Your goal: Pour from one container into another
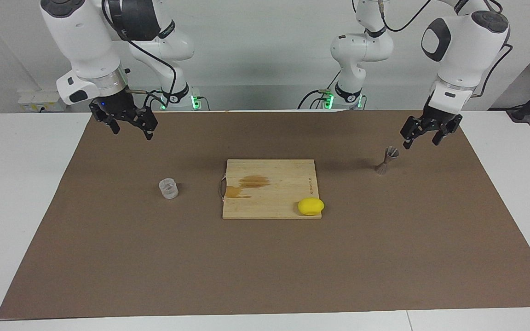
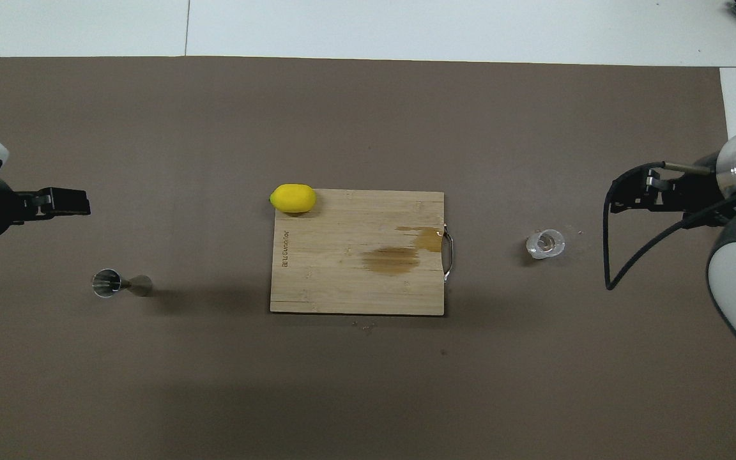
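The upright jigger (image 2: 121, 284) is near my steeply down-pointing left gripper, so next I back it off toward the mat's edge, level its fingers and approach the jigger low.
The clear ridged glass tumbler (image 1: 169, 188) stands upright on the brown mat toward the right arm's end of the table; it also shows in the overhead view (image 2: 545, 243). The grey metal hourglass jigger (image 1: 387, 161) stands upright toward the left arm's end, also in the overhead view (image 2: 115, 283). My right gripper (image 1: 131, 132) hangs open and empty in the air over the mat, apart from the tumbler, and shows in the overhead view (image 2: 617, 198). My left gripper (image 1: 421, 141) hangs open and empty over the mat just beside the jigger, without touching it, and shows in the overhead view (image 2: 84, 203).
A wooden cutting board (image 1: 274, 202) with brown stains and a metal handle lies mid-table between the two containers, also in the overhead view (image 2: 342, 287). A yellow lemon (image 1: 310, 206) sits at its corner farthest from the robots (image 2: 292, 198). The brown mat (image 1: 265, 266) covers the white table.
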Available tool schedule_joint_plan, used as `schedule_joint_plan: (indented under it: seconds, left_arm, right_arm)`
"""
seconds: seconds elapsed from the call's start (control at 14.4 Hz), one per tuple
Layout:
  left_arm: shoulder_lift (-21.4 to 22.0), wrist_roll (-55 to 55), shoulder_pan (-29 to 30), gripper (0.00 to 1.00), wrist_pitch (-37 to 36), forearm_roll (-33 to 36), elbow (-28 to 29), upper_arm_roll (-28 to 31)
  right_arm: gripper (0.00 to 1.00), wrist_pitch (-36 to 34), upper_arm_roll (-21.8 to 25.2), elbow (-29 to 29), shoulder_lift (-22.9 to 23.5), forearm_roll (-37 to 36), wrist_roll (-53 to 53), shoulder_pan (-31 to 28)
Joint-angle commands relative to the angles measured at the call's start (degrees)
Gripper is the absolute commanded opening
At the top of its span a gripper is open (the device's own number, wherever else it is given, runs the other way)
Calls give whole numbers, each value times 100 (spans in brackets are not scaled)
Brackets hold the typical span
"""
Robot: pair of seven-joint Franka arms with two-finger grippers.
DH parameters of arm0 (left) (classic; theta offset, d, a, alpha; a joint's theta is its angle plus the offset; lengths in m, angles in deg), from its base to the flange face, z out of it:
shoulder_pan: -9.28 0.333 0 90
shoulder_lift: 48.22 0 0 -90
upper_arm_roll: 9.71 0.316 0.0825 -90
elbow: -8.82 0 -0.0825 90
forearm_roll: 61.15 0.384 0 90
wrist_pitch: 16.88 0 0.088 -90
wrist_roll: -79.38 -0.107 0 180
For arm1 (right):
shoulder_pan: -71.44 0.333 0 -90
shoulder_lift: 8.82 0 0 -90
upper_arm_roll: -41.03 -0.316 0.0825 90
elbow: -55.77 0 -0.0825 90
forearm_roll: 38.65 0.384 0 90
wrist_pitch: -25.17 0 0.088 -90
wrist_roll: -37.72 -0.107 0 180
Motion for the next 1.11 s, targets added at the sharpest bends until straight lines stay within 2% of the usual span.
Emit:
schedule_joint_plan:
  seconds: [0.0,0.35,0.83,1.04]
  left_arm:
    - [168,129,-104,100,49,105,179,67]
    - [168,164,-104,100,-4,105,179,67]
    - [177,112,-394,100,-398,105,136,31]
    - [186,34,-316,100,-575,79,118,49]
  right_arm:
    - [99,22,-14,92,-96,50,110,-56]
    - [99,13,-14,100,-96,50,110,-56]
    - [99,22,-14,92,-96,50,110,-56]
    - [99,13,-14,92,-96,50,110,-56]
